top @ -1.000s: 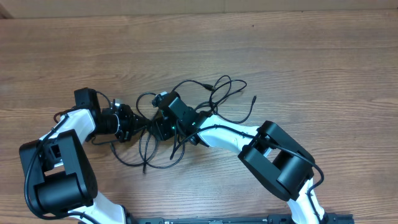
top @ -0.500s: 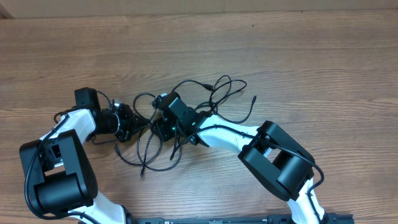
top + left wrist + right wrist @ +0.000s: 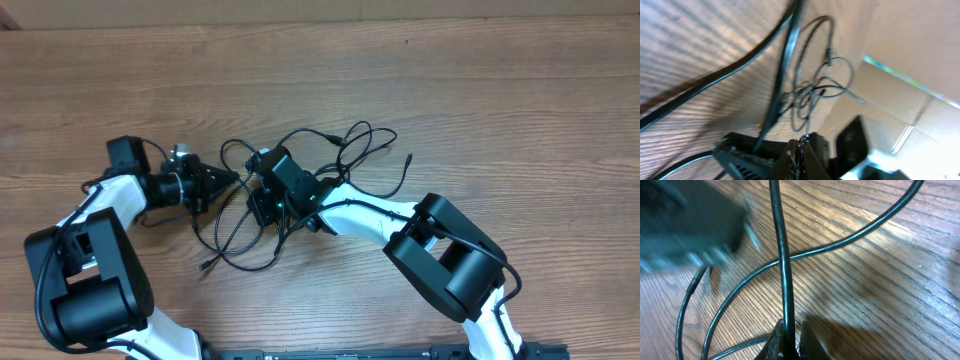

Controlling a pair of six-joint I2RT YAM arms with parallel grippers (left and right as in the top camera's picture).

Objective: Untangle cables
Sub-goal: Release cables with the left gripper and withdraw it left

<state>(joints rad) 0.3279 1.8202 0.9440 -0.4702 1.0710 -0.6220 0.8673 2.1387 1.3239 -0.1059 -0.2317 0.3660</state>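
The cable (image 3: 243, 181) is in my right gripper only, next to the tangle, so next my left gripper opens and moves away before my right gripper takes the cable to empty wood (image 3: 585, 170).
The cables (image 3: 352, 150) are thin black cords lying in a loose tangle on the wooden table (image 3: 480, 90), with one loose end (image 3: 204, 267) at the lower left. My left gripper (image 3: 232, 178) is at the tangle's left edge, shut on nothing. In the left wrist view its fingertips (image 3: 801, 150) are pressed together, and the tangled cables (image 3: 810, 92) lie beyond them. My right gripper (image 3: 260, 208) is in the middle of the tangle. The right wrist view shows this gripper (image 3: 789, 342) shut on a cable (image 3: 782, 255) that runs straight up between its fingers.
Both arms reach in from the near edge: the left arm (image 3: 90, 250) and the right arm (image 3: 440, 250). A plug end (image 3: 409, 158) lies at the tangle's right side. Bare wood stretches across the far half and the right of the table.
My right gripper has closed onto a cable. My left gripper has pulled leftward while shut on nothing, and the lower-left loops and the loose end have slid left.
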